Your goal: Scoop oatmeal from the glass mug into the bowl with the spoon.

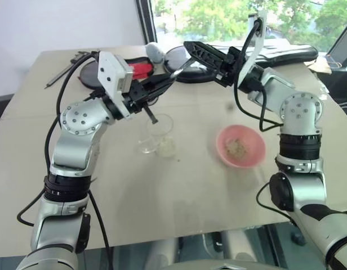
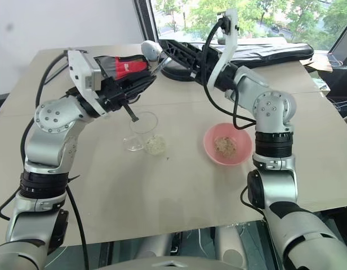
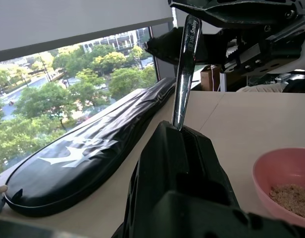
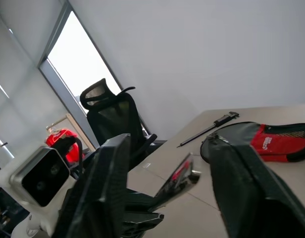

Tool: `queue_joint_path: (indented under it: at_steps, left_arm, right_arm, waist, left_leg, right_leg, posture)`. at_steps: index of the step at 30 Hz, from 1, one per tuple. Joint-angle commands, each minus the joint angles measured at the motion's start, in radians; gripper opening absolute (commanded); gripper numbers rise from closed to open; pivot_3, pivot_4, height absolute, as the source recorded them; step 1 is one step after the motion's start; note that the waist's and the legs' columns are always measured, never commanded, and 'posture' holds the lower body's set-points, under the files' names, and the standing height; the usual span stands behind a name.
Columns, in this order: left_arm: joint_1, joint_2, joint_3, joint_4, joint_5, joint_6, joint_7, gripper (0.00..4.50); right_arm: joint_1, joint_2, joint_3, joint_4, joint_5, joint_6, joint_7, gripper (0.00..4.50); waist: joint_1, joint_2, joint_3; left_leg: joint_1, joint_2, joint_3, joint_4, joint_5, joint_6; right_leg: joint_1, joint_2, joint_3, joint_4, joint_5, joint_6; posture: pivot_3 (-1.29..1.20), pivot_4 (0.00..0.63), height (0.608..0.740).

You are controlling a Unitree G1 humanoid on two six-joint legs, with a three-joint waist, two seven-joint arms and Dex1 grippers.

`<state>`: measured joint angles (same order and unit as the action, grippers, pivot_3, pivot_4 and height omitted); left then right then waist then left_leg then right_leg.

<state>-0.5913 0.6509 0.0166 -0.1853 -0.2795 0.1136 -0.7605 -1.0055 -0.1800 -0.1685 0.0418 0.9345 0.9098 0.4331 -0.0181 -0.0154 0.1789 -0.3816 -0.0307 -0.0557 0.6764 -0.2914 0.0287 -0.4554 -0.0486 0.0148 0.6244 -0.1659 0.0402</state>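
Observation:
I see pale oatmeal following the glass mug's round base, so the spoon [image 1: 185, 67] will bring up oatmeal from inside the mug when I dip the spoon and lift it.
My left gripper [image 1: 161, 82] hangs above the table, shut on the spoon [image 3: 184, 74]. The slim silver handle rises out of its fingers [image 3: 192, 163]. The handle's free end lies between the two fingers of my right gripper [image 4: 172, 168], which stand apart on either side of it. Both grippers meet in the air over the glass mug [image 1: 158, 133]. Pale oatmeal [image 1: 167, 147] lies at the mug's base; I cannot tell whether it is inside the glass or beside it. The pink bowl [image 1: 253, 158] sits to the right with oatmeal [image 1: 236, 147] in it.
A long black bag [image 1: 286, 53] lies along the table's far edge by the window. A red and black pouch [image 2: 125, 66] sits at the back. A thin dark tool [image 1: 61, 73] lies at the far left.

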Motion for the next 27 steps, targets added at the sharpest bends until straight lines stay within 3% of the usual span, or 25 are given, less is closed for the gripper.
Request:
queue_joint_path:
  at_steps: [1, 3, 13, 14, 17, 22, 27]
  left_arm:
    - [-0.023, -0.001, 0.016, -0.038, -0.001, -0.001, 0.003, 0.00]
    - [-0.027, -0.006, 0.013, -0.033, -0.001, 0.003, 0.001, 0.00]
    - [-0.040, -0.031, 0.016, -0.050, -0.013, 0.035, 0.000, 0.00]
    - [-0.043, -0.034, 0.020, -0.054, -0.012, 0.037, 0.008, 0.74]
    - [-0.039, -0.036, 0.056, -0.077, -0.026, 0.057, 0.038, 1.76]
    - [-0.024, -0.072, 0.252, -0.106, -0.166, 0.210, 0.202, 1.76]
    - [0.213, -0.030, 0.399, -0.224, -0.179, 0.247, 0.223, 1.76]
  right_arm:
    - [-0.003, -0.005, -0.008, -0.056, 0.022, 0.005, 0.010, 1.02]
    - [-0.002, -0.004, -0.008, -0.059, 0.020, 0.005, 0.006, 0.07]
    - [0.009, -0.007, 0.002, -0.068, 0.018, 0.018, -0.012, 0.07]
    - [0.009, -0.005, 0.000, -0.068, 0.020, 0.019, -0.015, 0.00]
    - [0.002, -0.006, -0.019, -0.055, 0.027, 0.024, -0.028, 0.00]
    - [0.005, -0.066, -0.059, -0.003, -0.014, -0.011, -0.029, 0.00]
    - [0.005, -0.126, -0.175, 0.055, 0.024, 0.012, -0.099, 0.00]
  waist:
    - [0.000, 0.000, 0.000]
    - [0.000, 0.000, 0.000]
    - [0.000, 0.000, 0.000]
    - [0.000, 0.000, 0.000]
    - [0.000, 0.000, 0.000]
    - [0.001, 0.000, 0.000]
    - [-0.005, 0.001, 0.000]
  left_leg:
    - [0.000, 0.000, 0.000, 0.000, 0.000, 0.000]
    - [0.000, 0.000, 0.000, 0.002, 0.000, 0.000]
    - [-0.001, 0.000, 0.000, 0.007, 0.000, 0.000]
    - [-0.001, 0.000, 0.000, 0.007, 0.000, 0.000]
    - [-0.001, 0.000, 0.000, 0.007, 0.000, 0.000]
    - [-0.001, 0.000, 0.000, 0.007, 0.000, 0.000]
    - [0.000, 0.001, 0.002, 0.006, 0.000, 0.000]
  right_leg:
    - [0.000, 0.000, 0.000, 0.000, 0.000, 0.000]
    - [0.000, 0.000, 0.000, 0.001, 0.000, 0.000]
    - [0.001, 0.000, 0.000, 0.003, 0.000, 0.000]
    - [0.001, 0.000, 0.000, 0.002, 0.000, 0.000]
    - [0.001, 0.000, 0.000, 0.002, 0.000, 0.000]
    - [0.000, 0.000, 0.000, 0.002, 0.000, 0.000]
    - [0.000, 0.000, 0.002, 0.002, 0.000, 0.000]
  posture:
    - [0.00, 0.150, 0.740]
    - [0.00, 0.150, 0.740]
    - [0.00, 0.150, 0.740]
    - [0.00, 0.150, 0.740]
    - [0.00, 0.150, 0.740]
    - [0.00, 0.150, 0.740]
    - [0.00, 0.150, 0.740]
